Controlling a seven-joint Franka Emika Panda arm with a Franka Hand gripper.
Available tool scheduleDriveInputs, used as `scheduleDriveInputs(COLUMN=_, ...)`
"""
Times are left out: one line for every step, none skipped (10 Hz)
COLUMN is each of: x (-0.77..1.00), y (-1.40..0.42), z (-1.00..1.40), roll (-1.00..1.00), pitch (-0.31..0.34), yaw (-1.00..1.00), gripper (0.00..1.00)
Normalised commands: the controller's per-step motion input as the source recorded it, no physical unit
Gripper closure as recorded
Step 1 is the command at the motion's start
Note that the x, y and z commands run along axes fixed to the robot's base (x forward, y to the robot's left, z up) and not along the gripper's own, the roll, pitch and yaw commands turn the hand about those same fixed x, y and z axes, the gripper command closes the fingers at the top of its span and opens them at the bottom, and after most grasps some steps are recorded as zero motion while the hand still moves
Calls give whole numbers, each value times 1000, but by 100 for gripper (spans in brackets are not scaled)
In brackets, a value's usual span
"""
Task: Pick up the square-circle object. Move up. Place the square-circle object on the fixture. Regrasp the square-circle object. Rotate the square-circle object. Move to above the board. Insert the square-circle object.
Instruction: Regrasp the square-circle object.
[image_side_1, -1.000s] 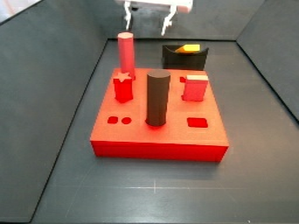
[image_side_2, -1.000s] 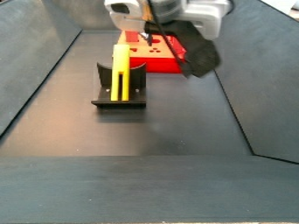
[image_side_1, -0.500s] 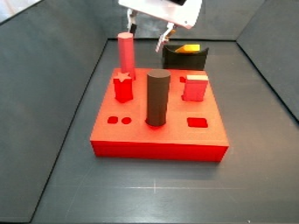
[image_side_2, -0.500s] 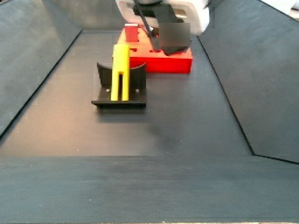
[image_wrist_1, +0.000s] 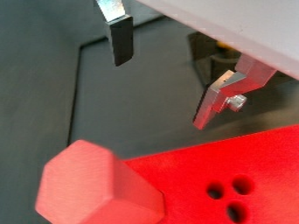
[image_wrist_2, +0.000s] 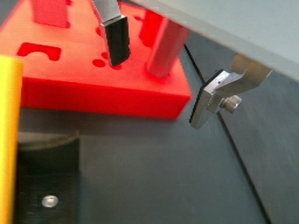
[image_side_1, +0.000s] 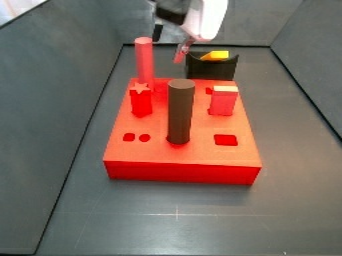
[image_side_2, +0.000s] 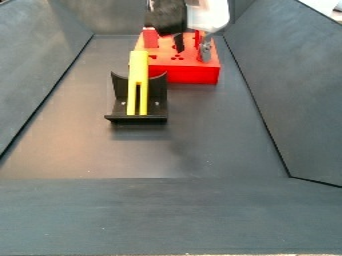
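Note:
I expect the square-circle object (image_side_1: 217, 55) to come free when I lift it and the fixture to stay in place, because the object sits in the fixture's open top (image_side_1: 199, 57).
The square-circle object (image_side_2: 136, 80) is a slim yellow-orange rod resting in the black fixture (image_side_2: 138, 104); it shows as a yellow-orange patch (image_side_1: 214, 54) on the fixture (image_side_1: 211, 68) behind the board. A wrist view catches the rod's edge (image_wrist_2: 9, 131) above the fixture (image_wrist_2: 47, 175). The red board (image_side_1: 181, 150) carries pegs and shaped holes. My gripper (image_side_1: 175, 48) hangs open and empty over the board's far end, beside the pink peg (image_side_1: 143, 60). In both wrist views the gripper (image_wrist_1: 163, 68) (image_wrist_2: 162, 68) has nothing between its fingers (image_wrist_1: 121, 39).
On the board stand a thick dark cylinder (image_side_1: 179, 113), a red cube (image_side_1: 222, 100) and a red star block (image_side_1: 139, 98). The fixture lies beyond the board, and dark sloping walls close in the floor on both sides.
The open gripper has turned at the wrist and moved lower, near the board's end by the fixture. The rod stays in the fixture.

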Motion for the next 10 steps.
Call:
scheduleDriveInputs(x=-44, y=-10, z=-5, roll=681, pitch=-363, yaw=-1000, gripper=0)
scheduleDriveInputs(x=-39, y=-4, z=-6, roll=670, pitch=-361, yaw=-1000, gripper=0)
scheduleDriveInputs(x=-41, y=-13, z=-7, roll=647, pitch=-347, yaw=-1000, gripper=0)
scheduleDriveInputs(x=-40, y=-11, z=-8, roll=637, pitch=-335, yaw=-1000, gripper=0)
scheduleDriveInputs(x=-36, y=-3, z=-11, roll=607, pitch=-288, yaw=-1000, gripper=0)
scheduleDriveInputs(x=-39, y=-5, z=-12, roll=580, pitch=-217, yaw=-1000, gripper=0)
scheduleDriveInputs(x=-39, y=-6, z=-16, roll=461, pitch=-104, yaw=-810, gripper=0)
scheduleDriveInputs(x=-30, y=-1, z=-15, roll=320, pitch=7, yaw=-595, gripper=0)
scheduleDriveInputs(x=-24, y=5, z=-12, roll=212, pitch=87, yaw=-421, gripper=0)
scheduleDriveInputs(x=-15, y=5, z=1, roll=112, pitch=162, yaw=-247, gripper=0)
